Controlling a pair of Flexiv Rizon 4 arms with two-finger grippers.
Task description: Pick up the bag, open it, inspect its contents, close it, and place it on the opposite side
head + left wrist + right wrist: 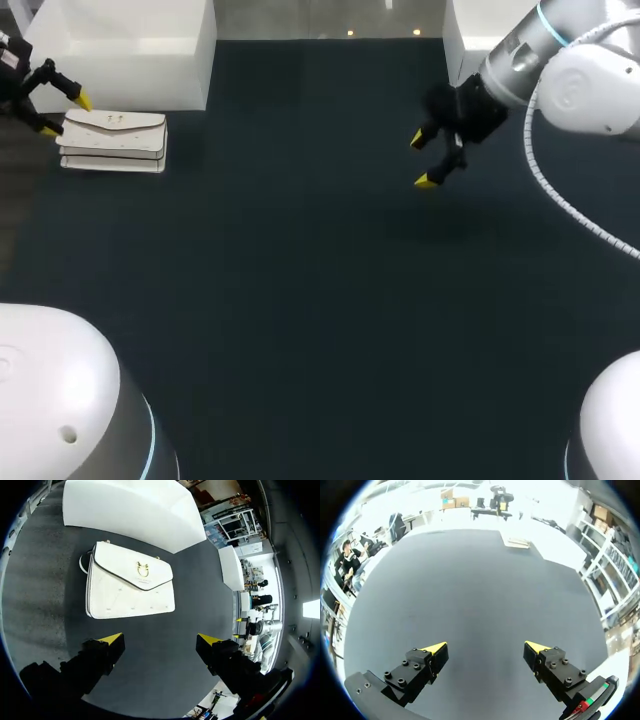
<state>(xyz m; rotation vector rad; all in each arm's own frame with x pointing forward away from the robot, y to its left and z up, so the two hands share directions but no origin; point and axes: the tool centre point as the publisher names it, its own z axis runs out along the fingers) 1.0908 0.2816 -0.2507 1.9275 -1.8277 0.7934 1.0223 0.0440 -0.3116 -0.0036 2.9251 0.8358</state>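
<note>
I expect a curled strap to drag along when I pull the bag toward the middle, because a white loop (84, 563) sticks out beside the bag's flap (113, 141).
A smooth white bag (112, 140) with a gold clasp lies flat at the far left of the dark table, flap shut. My left gripper (65, 115) hovers open just left of it, not touching. In the left wrist view the bag (131, 582) lies a short way ahead of the open left gripper (161, 640), with bare mat between its fingers. My right gripper (421, 160) hangs open over the back right of the table, holding nothing. Ahead of the right gripper (485, 647) there is only dark mat; the bag (519, 542) shows small at the far end.
A large white box (130, 45) stands right behind the bag, also seen as the white box (130, 510) in the left wrist view. A second white box (480, 30) sits at the back right. My arms' white bases (60, 400) fill the near corners.
</note>
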